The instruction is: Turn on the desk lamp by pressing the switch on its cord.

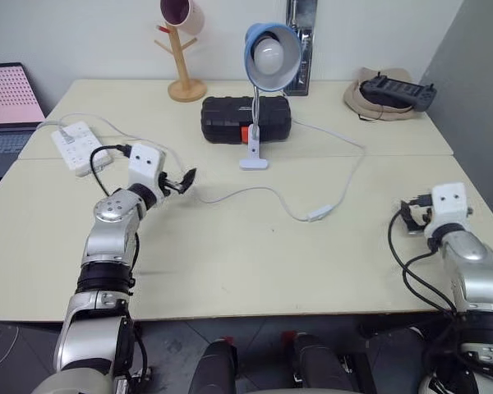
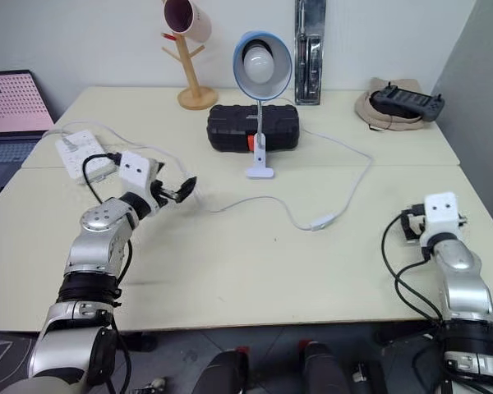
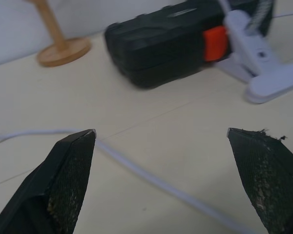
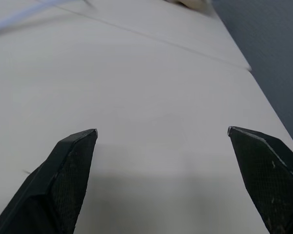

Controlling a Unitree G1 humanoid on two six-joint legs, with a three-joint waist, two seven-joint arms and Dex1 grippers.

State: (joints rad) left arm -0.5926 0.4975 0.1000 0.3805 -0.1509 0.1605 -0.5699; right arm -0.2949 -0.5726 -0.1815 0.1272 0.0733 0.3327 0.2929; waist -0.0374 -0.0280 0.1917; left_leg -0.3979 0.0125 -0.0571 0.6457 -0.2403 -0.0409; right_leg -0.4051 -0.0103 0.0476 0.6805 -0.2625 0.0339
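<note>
Slack curves (image 1: 356, 170) lie in the white cord on both sides of the switch (image 1: 320, 213). When I lift the switch, the cord should bend and follow while the lamp stays in place.
The desk lamp (image 1: 271, 51) stands unlit at the middle back of the table, with a blue shade, a white bulb and a white clip base (image 3: 263, 73). Its thin white cord (image 1: 255, 192) loops over the tabletop to the small white switch (image 1: 319, 213), which lies right of centre. My left gripper (image 1: 181, 182) hovers open on the left, pointing toward the lamp, with the cord (image 3: 151, 178) passing below its fingers. My right gripper (image 1: 409, 217) is open near the table's right edge, well to the right of the switch, with nothing between its fingers (image 4: 63, 165).
A black case (image 1: 245, 119) sits behind the lamp base. At the back left stands a wooden mug tree (image 1: 183, 57), with a white power strip (image 1: 80, 146) and a laptop (image 1: 8, 107) further left. A hat holding a controller (image 1: 390, 94) lies at the back right.
</note>
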